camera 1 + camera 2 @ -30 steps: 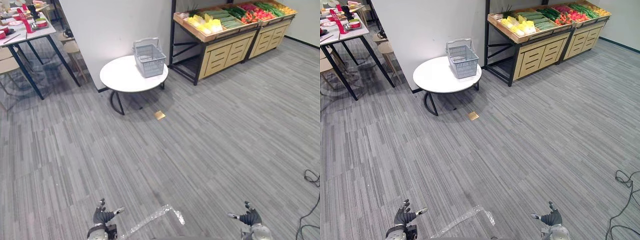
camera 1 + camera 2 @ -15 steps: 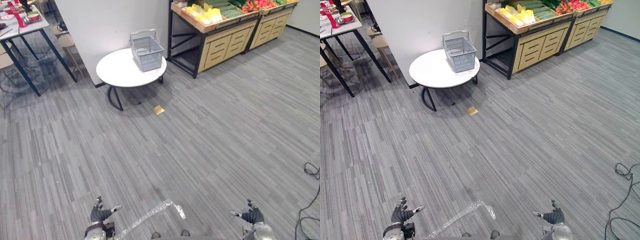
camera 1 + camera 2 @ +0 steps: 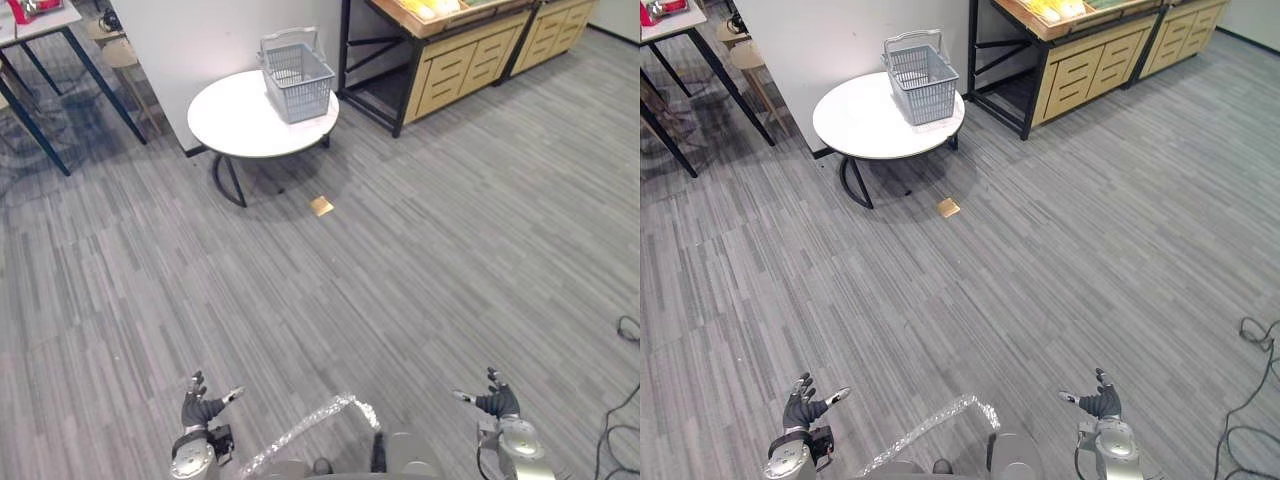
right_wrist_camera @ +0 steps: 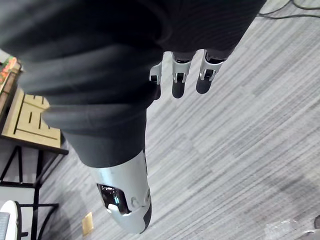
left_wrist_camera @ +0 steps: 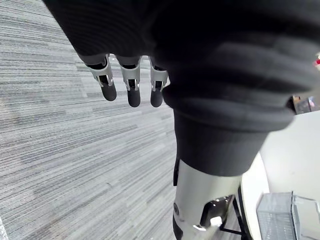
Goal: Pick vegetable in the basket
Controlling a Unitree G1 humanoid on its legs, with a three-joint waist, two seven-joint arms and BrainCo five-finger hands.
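The thin handle loop (image 3: 290, 33) is attached to the grey basket (image 3: 299, 88) at its rim. I therefore expect the basket to hang below with its open top facing up when I lift.
A grey plastic basket (image 3: 295, 66) with its handle up stands on a round white table (image 3: 240, 125) far ahead, by a white wall. A wooden produce stand (image 3: 455, 45) with yellow produce (image 3: 1052, 8) on top sits at the far right. My left hand (image 3: 198, 412) hangs low near the bottom left, fingers straight and spread, holding nothing. My right hand (image 3: 495, 404) hangs low at the bottom right, also open and empty. In the left wrist view the fingers (image 5: 131, 82) point over bare floor, with the basket (image 5: 282, 217) in a corner.
Grey striped carpet (image 3: 400, 250) stretches between me and the table. A small tan square (image 3: 321, 206) lies on the floor in front of the table. A dark-legged table (image 3: 40, 40) and a stool (image 3: 115, 45) stand at the far left.
The whole picture has shifted up, so the camera has moved: the table and basket sit higher and the stand's top is cut off. Both hands stay open.
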